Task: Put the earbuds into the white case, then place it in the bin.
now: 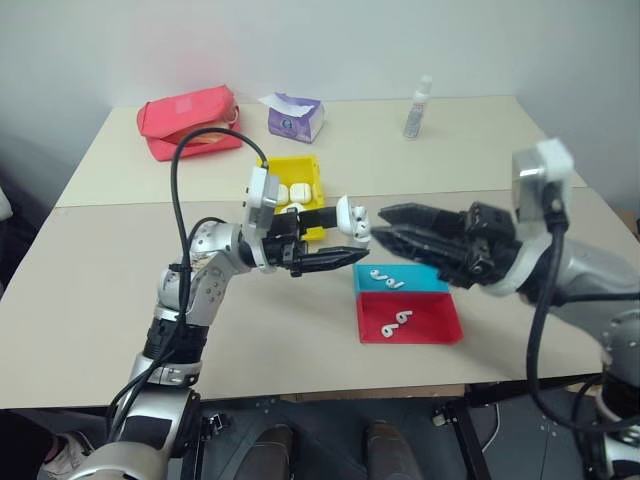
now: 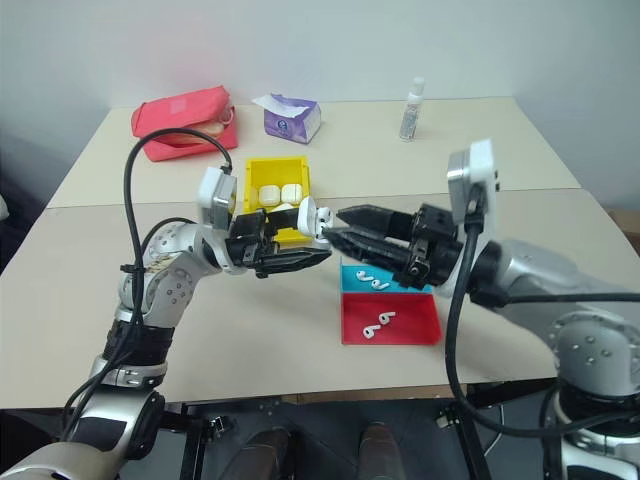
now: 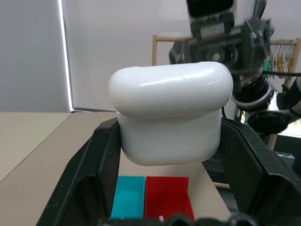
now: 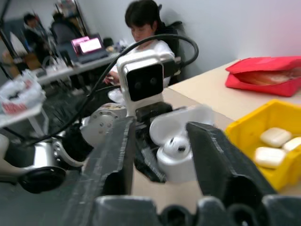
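Next, I reach my right gripper over behind the lid and push it closed before the bin, because the white case's lid leans open toward my left gripper.
My left gripper is shut on the white case, holding it in the air over the table in front of the yellow bin. The case's lid is tipped open, and one earbud sits inside the white case. My right gripper points at the case from the right, its open fingertips just beside the lid, with nothing seen between them. More earbuds lie in the blue tray, and two earbuds lie in the red tray. The bin holds several white cases.
The blue and red trays sit side by side under my right gripper. A red pouch, a purple tissue box and a small bottle stand along the far table. A person sits at a desk in the background.
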